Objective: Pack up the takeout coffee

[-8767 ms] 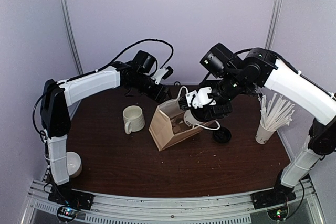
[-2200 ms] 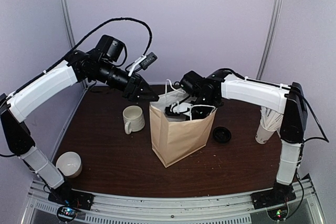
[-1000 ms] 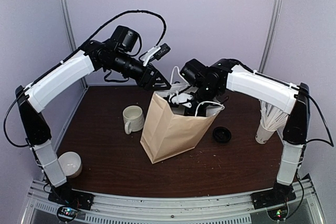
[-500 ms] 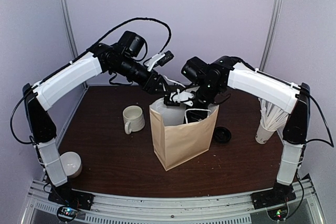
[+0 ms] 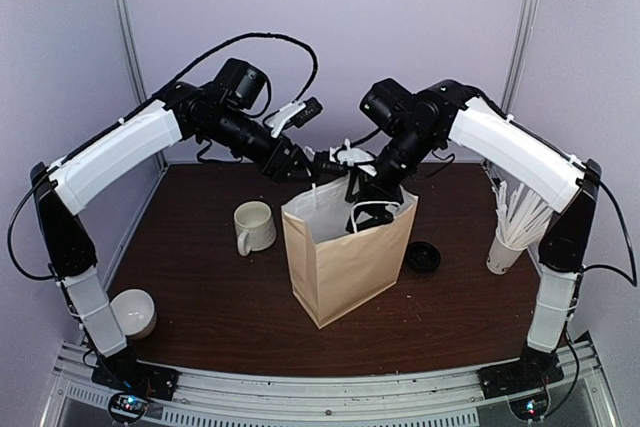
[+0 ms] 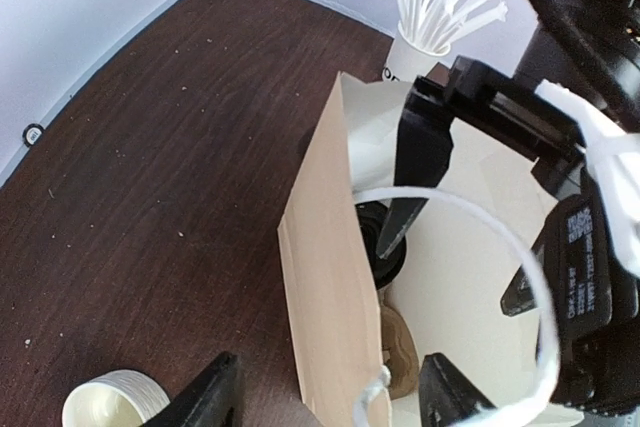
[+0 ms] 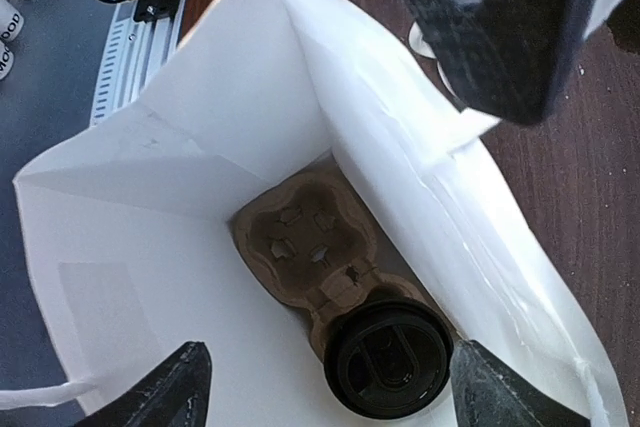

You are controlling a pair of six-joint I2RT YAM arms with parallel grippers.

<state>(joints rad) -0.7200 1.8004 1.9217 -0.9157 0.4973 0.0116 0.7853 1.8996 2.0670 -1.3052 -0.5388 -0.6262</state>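
Note:
The paper bag is standing crooked, and my right gripper is in its opening (image 5: pixel 335 219). My right gripper should move up and clear before my left gripper turns the bag (image 5: pixel 292 219) square.
The takeout coffee (image 7: pixel 390 357) stands in a brown cardboard carrier (image 7: pixel 305 232) at the bottom of an upright paper bag (image 5: pixel 345 257). Only its black lid shows; the cup's side is hidden. The lid also shows partly in the left wrist view (image 6: pixel 387 247). My right gripper (image 5: pixel 365 190) hangs open and empty with its fingers still inside the bag's mouth, with the lid below it. My left gripper (image 5: pixel 318 163) is open at the bag's back rim. Its fingers (image 6: pixel 205 402) straddle the bag's wall (image 6: pixel 320 277) and a white string handle (image 6: pixel 450 197).
A cream mug (image 5: pixel 254 226) stands left of the bag. A loose black lid (image 5: pixel 422 257) lies to its right, and a cup of straws (image 5: pixel 512 232) stands further right. A white cup (image 5: pixel 133 312) sits at the front left. Walls close off the back and sides.
The bag, tilted and lifted a second ago, now stands upright on the table. My right gripper is still at the bag's mouth. The left gripper stays at the back rim.

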